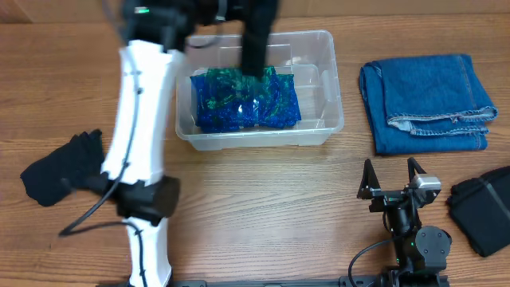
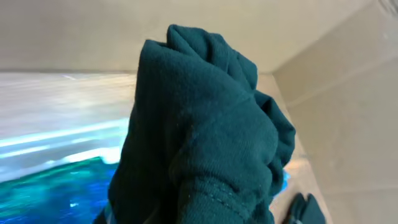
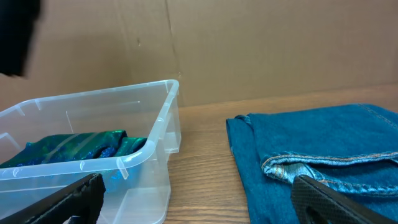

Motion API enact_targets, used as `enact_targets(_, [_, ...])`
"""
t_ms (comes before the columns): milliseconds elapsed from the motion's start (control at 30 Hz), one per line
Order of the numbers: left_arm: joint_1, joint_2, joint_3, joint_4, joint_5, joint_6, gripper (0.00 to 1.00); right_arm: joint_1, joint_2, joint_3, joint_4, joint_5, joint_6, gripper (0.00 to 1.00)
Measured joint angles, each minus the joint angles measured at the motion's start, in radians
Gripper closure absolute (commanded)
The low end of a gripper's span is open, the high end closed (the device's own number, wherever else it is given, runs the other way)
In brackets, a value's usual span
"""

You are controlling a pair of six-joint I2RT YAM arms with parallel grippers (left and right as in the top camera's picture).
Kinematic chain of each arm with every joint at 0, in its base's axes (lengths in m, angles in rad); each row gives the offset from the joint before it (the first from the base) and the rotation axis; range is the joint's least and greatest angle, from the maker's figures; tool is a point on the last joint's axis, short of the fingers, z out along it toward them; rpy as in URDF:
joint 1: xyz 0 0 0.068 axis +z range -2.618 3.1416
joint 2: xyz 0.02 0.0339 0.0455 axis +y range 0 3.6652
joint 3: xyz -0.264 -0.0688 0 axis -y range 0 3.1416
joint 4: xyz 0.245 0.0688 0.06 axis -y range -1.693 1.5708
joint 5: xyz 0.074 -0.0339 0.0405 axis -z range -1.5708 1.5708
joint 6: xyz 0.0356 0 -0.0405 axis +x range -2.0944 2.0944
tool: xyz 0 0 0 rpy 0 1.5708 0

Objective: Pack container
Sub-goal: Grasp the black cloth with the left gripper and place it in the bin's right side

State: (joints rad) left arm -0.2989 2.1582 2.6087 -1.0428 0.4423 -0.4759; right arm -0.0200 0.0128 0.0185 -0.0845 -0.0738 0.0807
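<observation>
The container's end (image 1: 320,89) near the blue jeans is free. So my left gripper should keep moving the black cloth next to the blue-green cloth (image 1: 311,104) and let go there.
The clear plastic container (image 1: 335,88) stands at the back middle of the table and holds a shiny blue-green cloth (image 1: 243,104). My left gripper (image 1: 253,9) is above the container, shut on a black cloth (image 1: 256,48) that hangs down over the blue-green cloth. In the left wrist view the black cloth (image 2: 205,137) fills the middle of the frame and hides the fingers. My right gripper (image 1: 392,171) is open and empty near the front right. In the right wrist view the container (image 3: 155,134) is ahead to the left of the gripper (image 3: 198,205).
Folded blue jeans (image 1: 426,100) lie right of the container, also seen in the right wrist view (image 3: 311,155). A black cloth (image 1: 60,171) lies at the left, another black cloth (image 1: 486,207) at the far right. The left arm spans the left side.
</observation>
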Motion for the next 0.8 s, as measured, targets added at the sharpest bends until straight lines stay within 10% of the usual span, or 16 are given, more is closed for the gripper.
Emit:
enact_targets(400, [-0.146, 0.306, 0.0, 0.053, -0.008, -0.416, 0.96, 0.0, 0.0, 0.0, 0.0, 0.0, 0.0, 0.0])
enact_targets(433, [-0.154, 0.326, 0.0, 0.054, -0.009, -0.443, 0.87, 0.0, 0.0, 0.0, 0.001, 0.0, 0.0, 0.0])
enact_targets(500, [-0.165, 0.349, 0.0, 0.055, -0.01, -0.483, 0.27, 0.0, 0.0, 0.0, 0.001, 0.0, 0.0, 0.0])
enact_targets(567, [-0.17, 0.365, 0.0, 0.055, -0.009, -0.502, 0.1, 0.0, 0.0, 0.0, 0.001, 0.0, 0.0, 0.0])
enact_targets(800, [-0.166, 0.365, 0.0, 0.172, 0.122, -0.512, 0.0, 0.0, 0.0, 0.0, 0.0, 0.0, 0.0, 0.0])
